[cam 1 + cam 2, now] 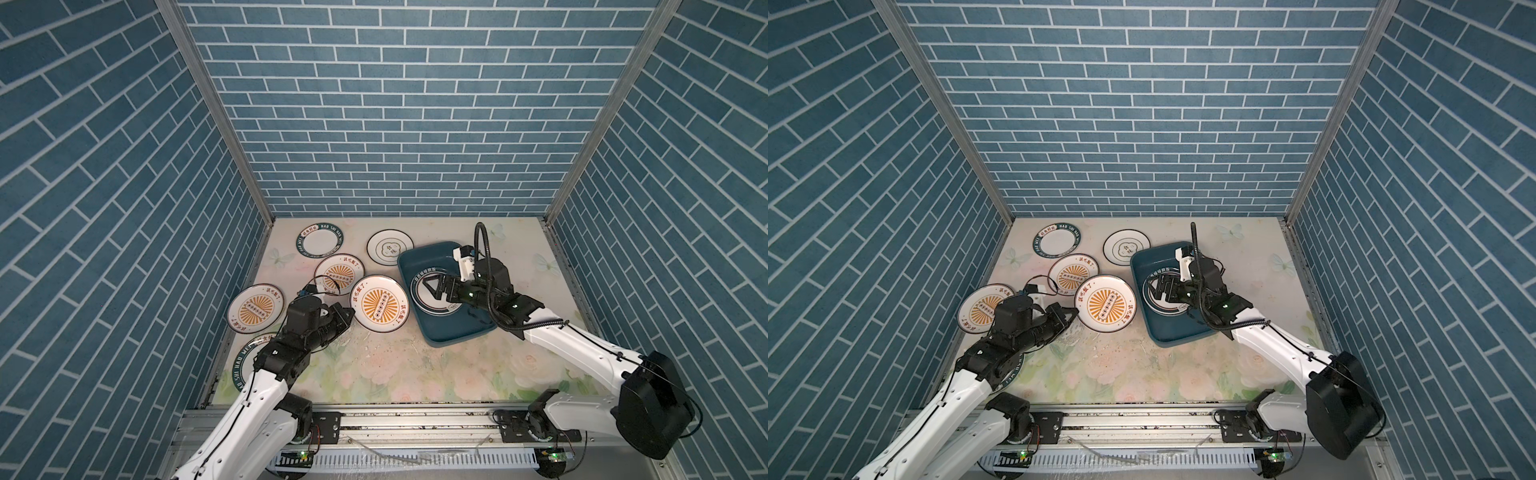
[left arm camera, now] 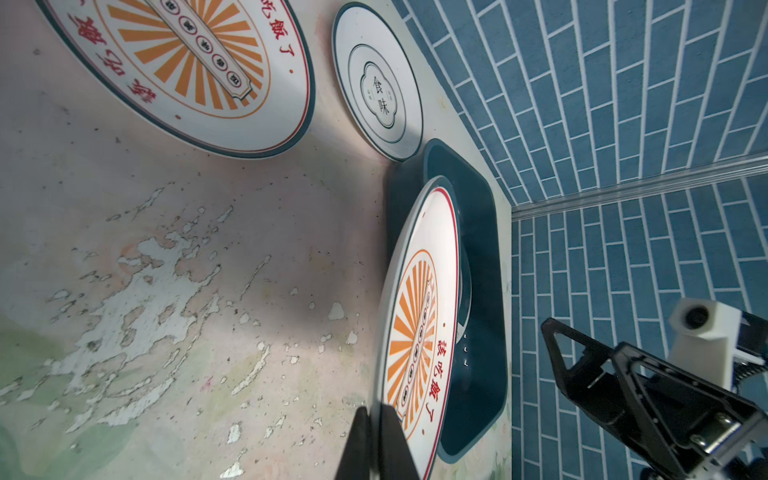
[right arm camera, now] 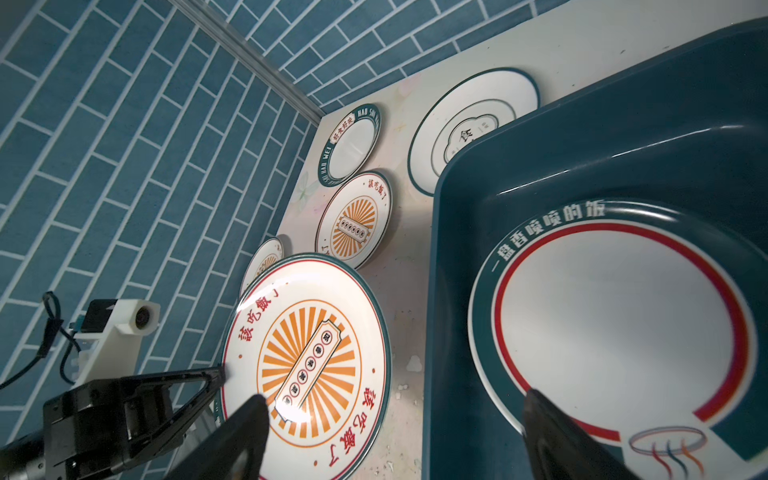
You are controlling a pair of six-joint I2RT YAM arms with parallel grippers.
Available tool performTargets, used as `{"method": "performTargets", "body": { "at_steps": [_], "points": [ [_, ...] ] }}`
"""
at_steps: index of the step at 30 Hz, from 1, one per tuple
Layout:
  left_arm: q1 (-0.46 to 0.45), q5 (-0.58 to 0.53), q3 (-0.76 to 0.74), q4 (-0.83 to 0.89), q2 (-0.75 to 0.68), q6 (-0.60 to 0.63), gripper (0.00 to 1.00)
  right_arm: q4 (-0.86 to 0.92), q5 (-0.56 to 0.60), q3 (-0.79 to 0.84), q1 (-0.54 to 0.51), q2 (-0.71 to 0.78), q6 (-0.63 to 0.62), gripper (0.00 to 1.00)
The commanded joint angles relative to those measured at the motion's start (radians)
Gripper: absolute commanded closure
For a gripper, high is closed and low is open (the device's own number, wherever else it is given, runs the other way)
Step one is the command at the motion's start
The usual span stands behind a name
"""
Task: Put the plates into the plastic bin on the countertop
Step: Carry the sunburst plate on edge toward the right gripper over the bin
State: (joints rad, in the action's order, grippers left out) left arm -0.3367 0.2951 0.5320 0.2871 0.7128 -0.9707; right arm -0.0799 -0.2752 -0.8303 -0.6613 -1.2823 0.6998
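Observation:
The robot's left gripper is holding the sunburst plate's outer rim (image 1: 353,304) short of the bin, so the right gripper should grab the bin-side rim (image 1: 407,305) and lower the plate into the bin.
My left gripper (image 1: 351,313) (image 2: 375,409) is shut on the near rim of an orange sunburst plate (image 1: 380,308) (image 2: 419,324), which tilts beside the teal plastic bin (image 1: 432,250) (image 3: 582,145). Above the bin my right gripper (image 1: 433,289) (image 3: 395,397) stands open and empty, over a teal-rimmed plate (image 1: 424,309) (image 3: 615,332) that lies inside. On the floral countertop (image 1: 395,365) lie two more sunburst plates (image 1: 339,274) (image 1: 255,308), a lettered-rim plate (image 1: 320,240) and a cloud-outline plate (image 1: 390,247). Another lettered-rim plate (image 1: 243,359) is partly hidden under my left arm.
Blue brick-patterned walls (image 1: 395,124) close in the back and both sides. The cloud-outline plate touches the bin's far left corner. An aluminium rail (image 1: 415,419) runs along the front edge, with both arm bases on it. The countertop print is worn near the middle front.

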Motion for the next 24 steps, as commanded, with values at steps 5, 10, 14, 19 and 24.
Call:
{"method": "performTargets", "body": {
  "at_steps": [5, 10, 14, 19, 24],
  "points": [
    [0.010, 0.046, 0.082, -0.043, -0.010, 0.015, 1.00, -0.064, -0.148, -0.048, -0.002, -0.077, 0.023, 0.13],
    [0.012, 0.074, 0.071, -0.096, -0.004, -0.011, 1.00, -0.163, -0.237, -0.048, -0.002, -0.128, 0.085, 0.23],
    [0.012, 0.082, 0.066, -0.130, 0.003, -0.015, 1.00, -0.201, -0.261, -0.049, -0.002, -0.170, 0.123, 0.30],
    [0.013, 0.091, 0.063, -0.164, 0.011, -0.026, 1.00, -0.220, -0.268, -0.056, -0.003, -0.199, 0.146, 0.37],
    [0.013, 0.089, 0.061, -0.175, 0.012, -0.030, 1.00, -0.229, -0.274, -0.060, -0.002, -0.204, 0.155, 0.56]
  ]
}}
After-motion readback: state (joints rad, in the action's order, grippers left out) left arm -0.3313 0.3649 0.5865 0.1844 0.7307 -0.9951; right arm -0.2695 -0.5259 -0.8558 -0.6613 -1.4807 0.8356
